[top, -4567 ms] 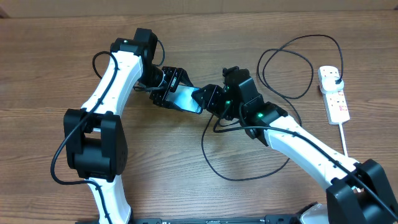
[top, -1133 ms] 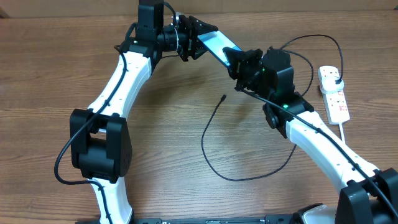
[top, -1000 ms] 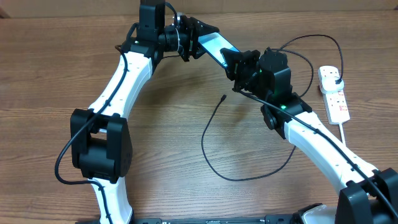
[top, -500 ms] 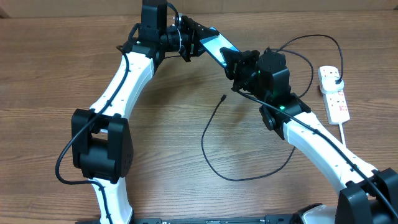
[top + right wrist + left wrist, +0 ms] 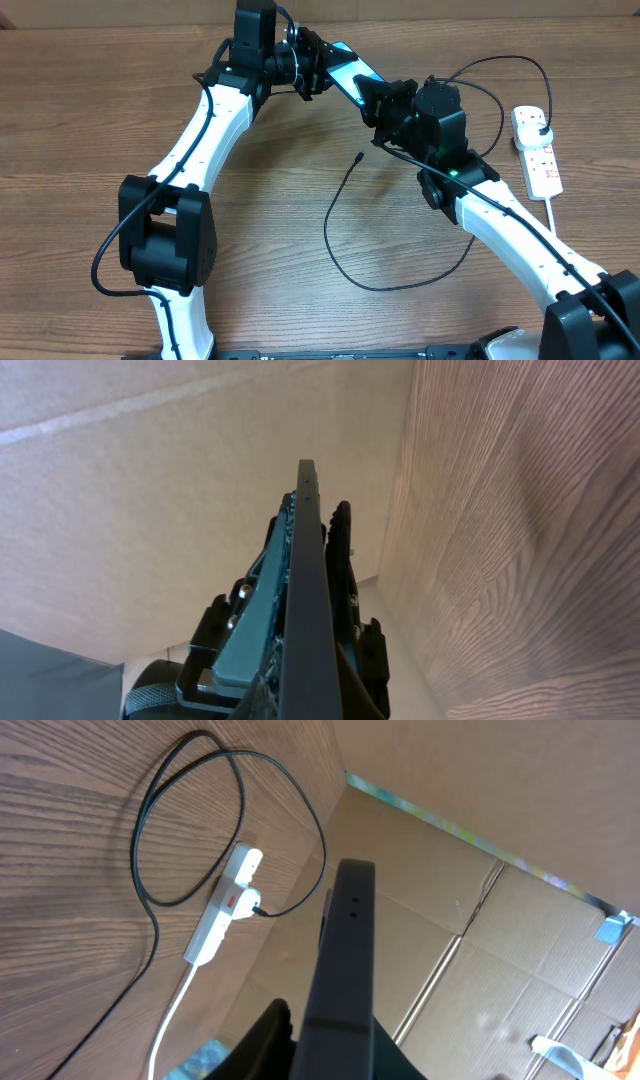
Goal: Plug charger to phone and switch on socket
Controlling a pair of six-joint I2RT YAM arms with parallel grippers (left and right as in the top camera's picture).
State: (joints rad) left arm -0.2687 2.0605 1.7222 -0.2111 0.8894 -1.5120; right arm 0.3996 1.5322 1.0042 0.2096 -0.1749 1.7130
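I should leave the phone to my left gripper and take the connector tip (image 5: 359, 157) with my right gripper, because my right gripper covers the phone's end (image 5: 355, 88) where the charger goes.
The phone (image 5: 347, 70), its light-blue screen lit, hangs above the back of the table between both grippers. My left gripper (image 5: 320, 60) is shut on its far-left end. In the left wrist view its black edge (image 5: 345, 950) runs up from between the fingers. My right gripper (image 5: 374, 97) is shut on the other end, and the phone (image 5: 305, 590) shows edge-on there. The charger (image 5: 335, 235) loops over the table, its connector tip (image 5: 359, 157) lying free below the phone. Its plug (image 5: 258, 910) sits in the white socket (image 5: 540, 160) at the right, which the left wrist camera also catches (image 5: 222, 915).
A thick white cord (image 5: 553, 225) leads from the socket toward the front right edge. Cardboard panels (image 5: 480, 810) stand behind the table's back edge. The charger cable makes a second loop (image 5: 460, 110) next to the right arm's wrist.
The left gripper's jaws have closed in on the phone's end, and the left arm has shifted slightly right. The right gripper and the phone have risen and moved toward the back of the table; the cable has stayed put.
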